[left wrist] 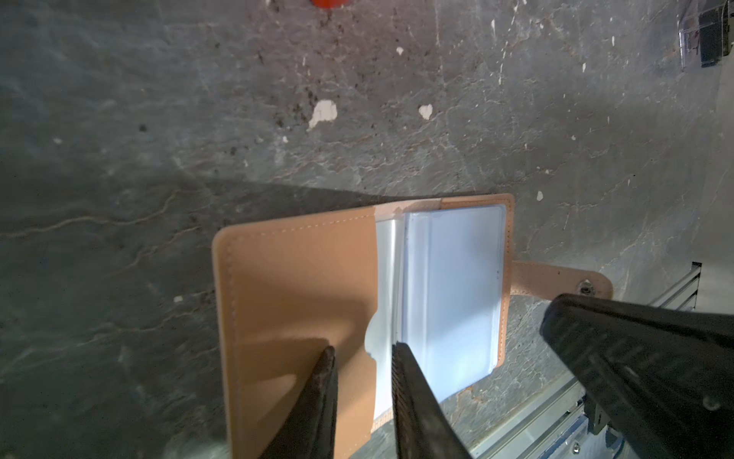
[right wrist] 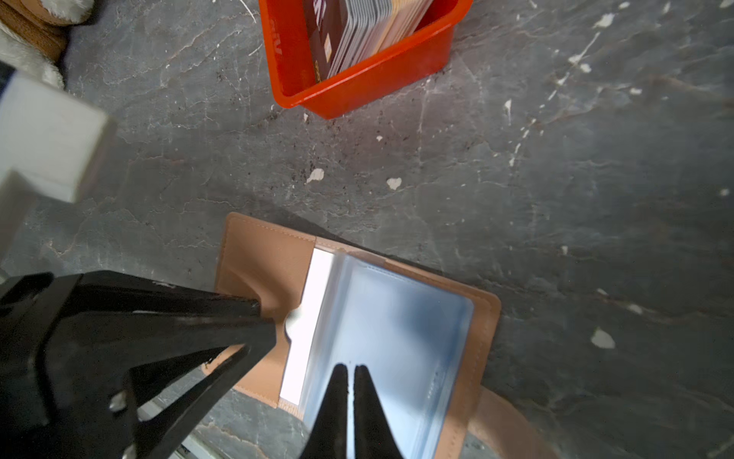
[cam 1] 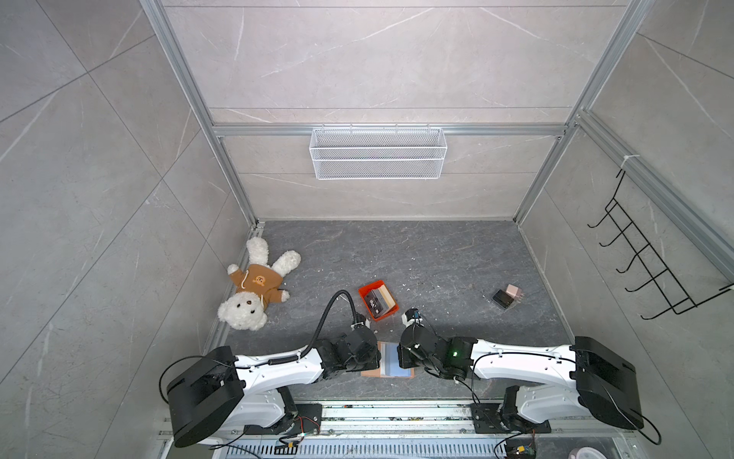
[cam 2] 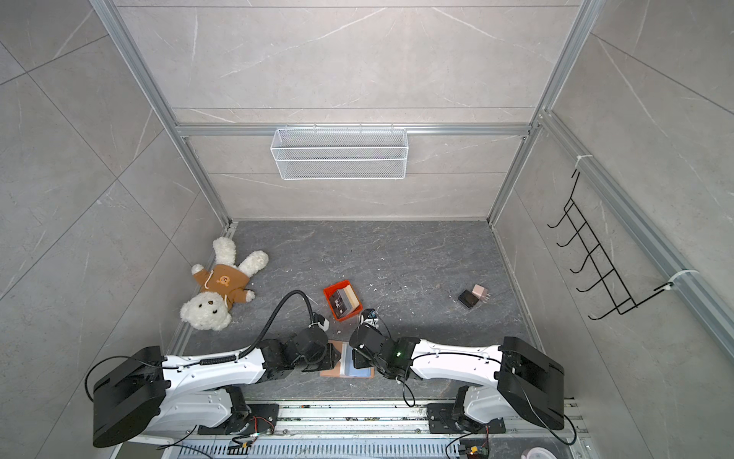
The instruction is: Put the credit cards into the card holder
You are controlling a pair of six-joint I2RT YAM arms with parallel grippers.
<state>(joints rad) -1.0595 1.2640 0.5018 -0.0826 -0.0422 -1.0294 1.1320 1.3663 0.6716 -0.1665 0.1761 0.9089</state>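
The orange-red tray is crooked behind the open card holder, so the robot's grippers should move away from the card holder and turn the tray straight by its sides.
The card holder lies open on the dark table near its front edge, tan flap to one side and clear bluish sleeves to the other. My left gripper is low over the tan flap, jaws a narrow gap apart, one fingertip denting the leather by the pocket's notch. My right gripper hangs shut over the sleeves, with nothing visible between its fingers. Several credit cards stand on edge in an orange-red tray just behind. In both top views the wrists hide the fingertips.
A white teddy bear in a brown hoodie lies at the left wall. A black-and-pink block pair sits at the right. A wire basket hangs on the back wall and a hook rack on the right wall. An aluminium rail runs along the front.
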